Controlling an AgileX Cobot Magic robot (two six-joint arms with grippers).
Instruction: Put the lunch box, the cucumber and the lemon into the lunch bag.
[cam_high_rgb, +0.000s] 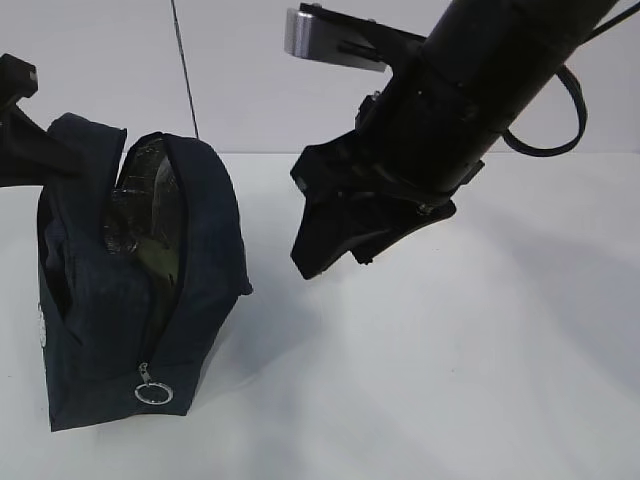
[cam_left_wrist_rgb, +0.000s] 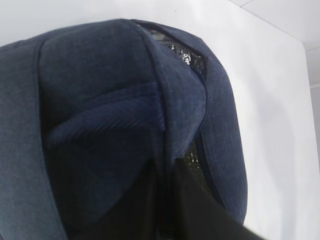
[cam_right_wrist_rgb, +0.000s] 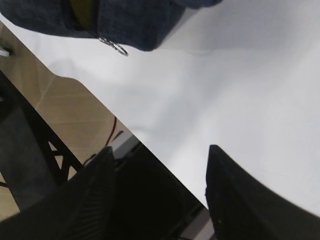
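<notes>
I should expect the lunch bag (cam_high_rgb: 100, 290) to have the lemon in it already when I carry the lunch bag by its rims, because an olive-yellow patch (cam_high_rgb: 157, 258) shows in the lunch bag's opening.
The navy lunch bag (cam_high_rgb: 140, 300) stands on the left of the white table with its top zipper open, showing a silvery lining (cam_high_rgb: 140, 190). Its silver ring pull (cam_high_rgb: 153, 393) hangs at the front end. My left gripper (cam_left_wrist_rgb: 167, 205) is shut on the bag's rim fabric beside the opening, and its arm (cam_high_rgb: 25, 140) comes in from the far left. My right gripper (cam_high_rgb: 330, 260) hangs open and empty above the table, right of the bag. The lunch box, cucumber and lemon are hidden. An olive-yellow patch (cam_right_wrist_rgb: 82, 11) shows in the bag's opening; I cannot tell what it is.
In the right wrist view the table's front edge (cam_right_wrist_rgb: 150, 145) runs diagonally, with tan floor and a dark frame (cam_right_wrist_rgb: 45, 145) beyond it. The ring pull (cam_right_wrist_rgb: 116, 47) lies near that edge. A thin dark seam runs up the white wall behind the bag.
</notes>
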